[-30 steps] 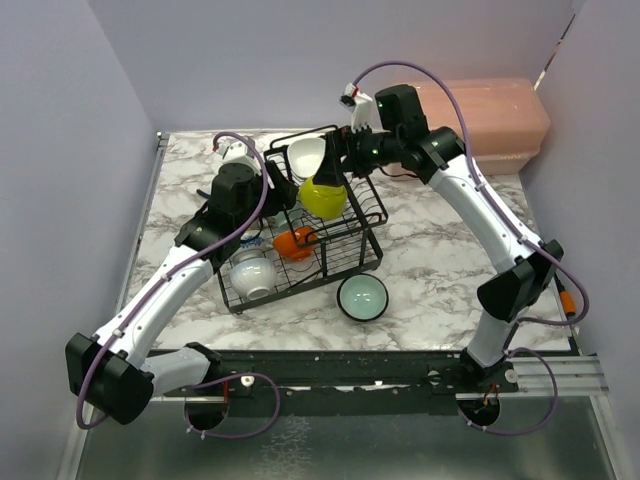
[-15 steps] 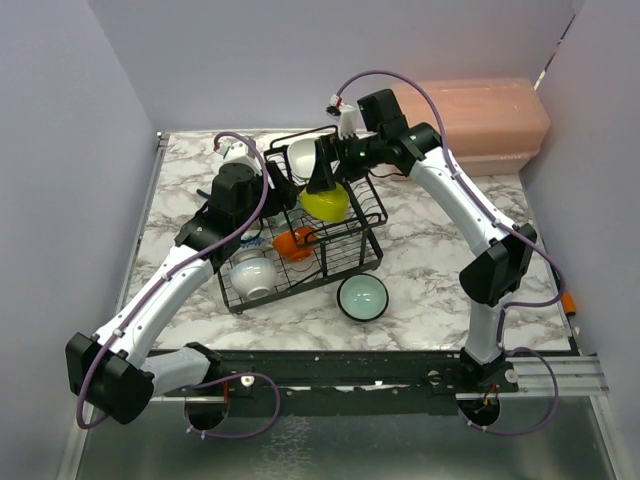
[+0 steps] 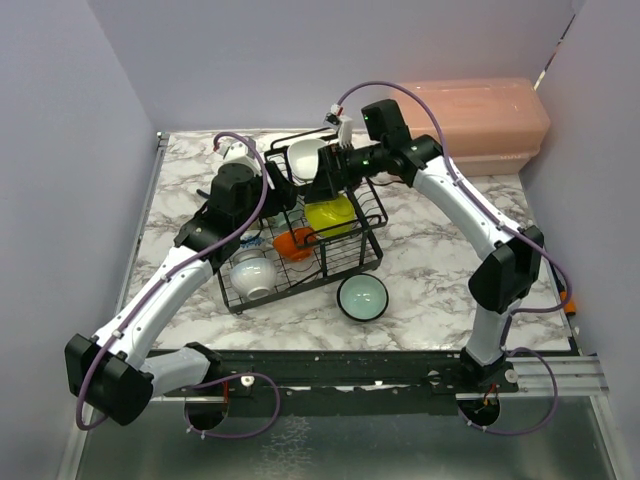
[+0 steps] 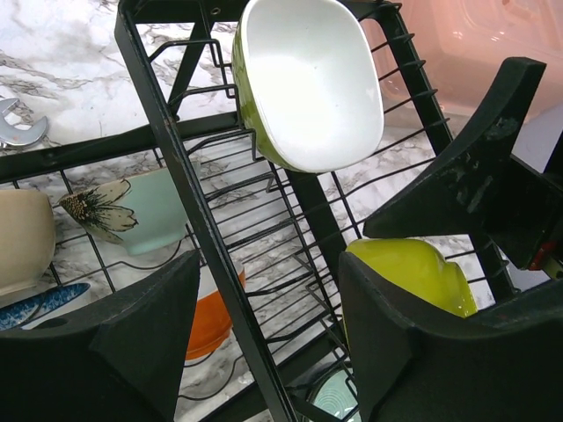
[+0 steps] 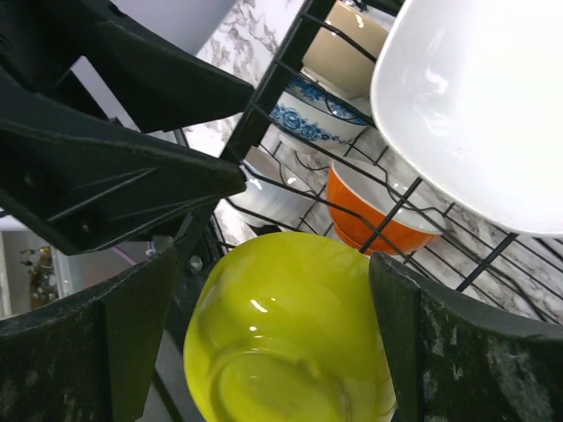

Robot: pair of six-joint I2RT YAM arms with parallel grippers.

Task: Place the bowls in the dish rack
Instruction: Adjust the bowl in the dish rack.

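The yellow-green bowl (image 3: 331, 215) is halfway along the upper shelf and crowds the spot for the pale teal bowl, so the robot's right gripper should move it to the shelf's end (image 3: 298, 217) near the left gripper.
The black wire dish rack (image 3: 352, 262) stands mid-table. My right gripper (image 3: 325, 188) reaches into it from above, open around a yellow-green bowl (image 5: 290, 334), which is tilted with its base toward the wrist camera and fills the gap between the fingers. A white bowl (image 3: 305, 155) with a green outside leans in the upper shelf. An orange bowl (image 3: 293, 243), a blue-patterned bowl (image 5: 308, 114) and a beige bowl (image 4: 22, 237) sit lower in the rack. A pale teal bowl (image 3: 362, 296) lies on the table in front. My left gripper (image 4: 268, 264) is open astride a rack bar (image 4: 193, 202).
A pink translucent lidded box (image 3: 485, 115) stands at the back right against the wall. A pale green bowl with a flower print (image 4: 141, 220) rests in the rack's lower tier. Purple walls close in left, right and back. Both arms crowd the rack.
My right gripper has swung left and down, lowering the yellow-green bowl deeper into the rack and tipping it onto its edge. The left arm has stayed still.
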